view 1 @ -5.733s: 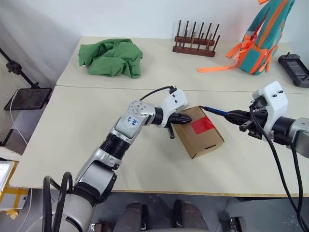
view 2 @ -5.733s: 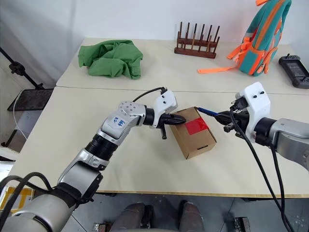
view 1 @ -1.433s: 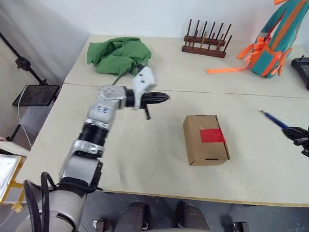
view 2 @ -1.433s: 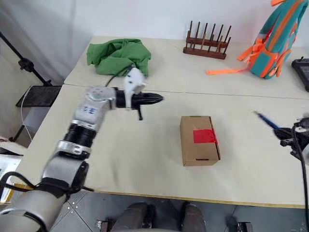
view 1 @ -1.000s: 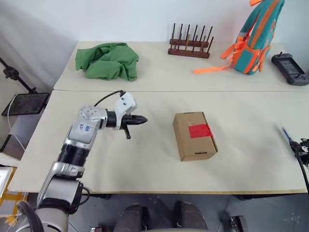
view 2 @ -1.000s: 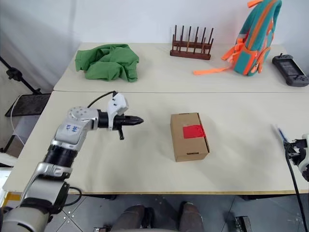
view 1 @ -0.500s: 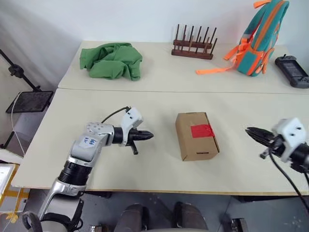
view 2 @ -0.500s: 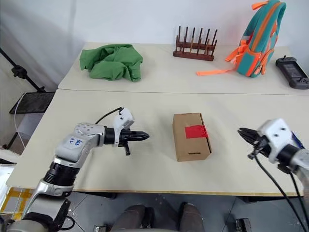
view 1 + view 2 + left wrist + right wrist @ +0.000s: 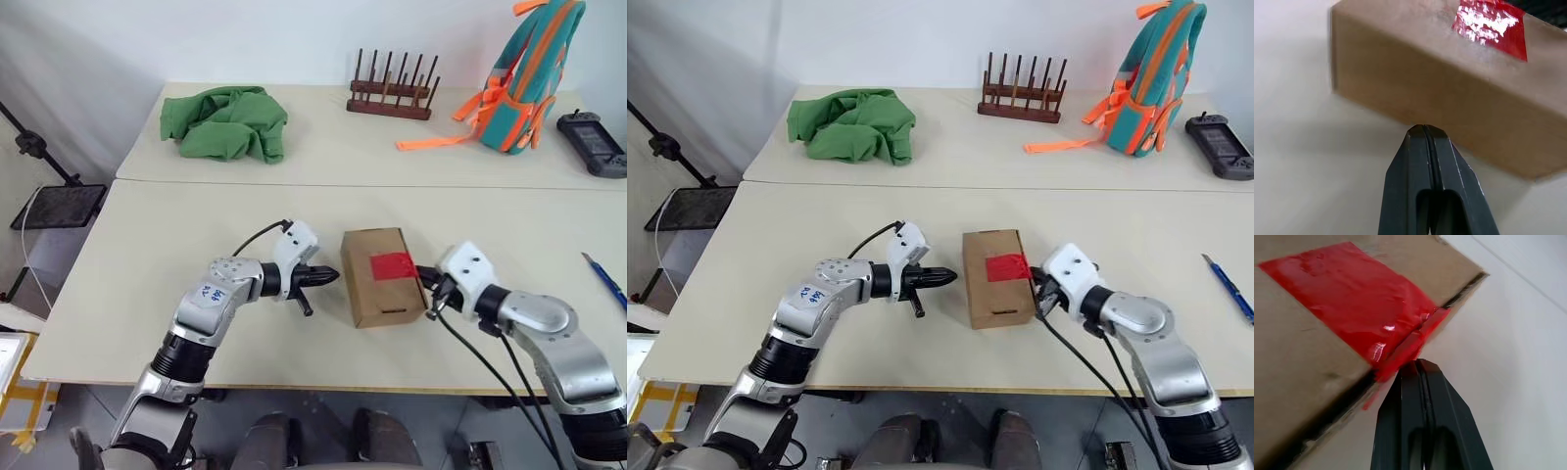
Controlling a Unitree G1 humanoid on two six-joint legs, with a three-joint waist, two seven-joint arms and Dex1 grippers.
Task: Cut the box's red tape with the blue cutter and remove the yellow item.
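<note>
My left gripper is at the brown box's side [image 9: 1435,93], so the box's top [image 9: 366,253] can still lift. My left gripper should press on the box's top while my right gripper pulls the box's flap open.
The brown box [image 9: 380,277] lies mid-table with the red tape [image 9: 391,264] across its top and down its right side. My left gripper [image 9: 334,275] is shut and empty, its tip just short of the box's left wall [image 9: 1449,112]. My right gripper [image 9: 422,276] is also shut and empty, with its tip at the folded edge of the red tape [image 9: 1352,308] on the right side, where a dark gap runs under the flap. The blue cutter [image 9: 606,282] lies loose on the table far to the right. The yellow item is hidden.
A green cloth [image 9: 225,122], a wooden peg rack [image 9: 392,93], a teal and orange backpack [image 9: 529,69] and a black handheld gadget [image 9: 593,142] sit on the far table. A seam [image 9: 196,182] divides the two tables.
The right arm swung left from the table's right edge to the box's right side and its fingers shut. The cutter stays behind on the table. The left gripper moved right to the box.
</note>
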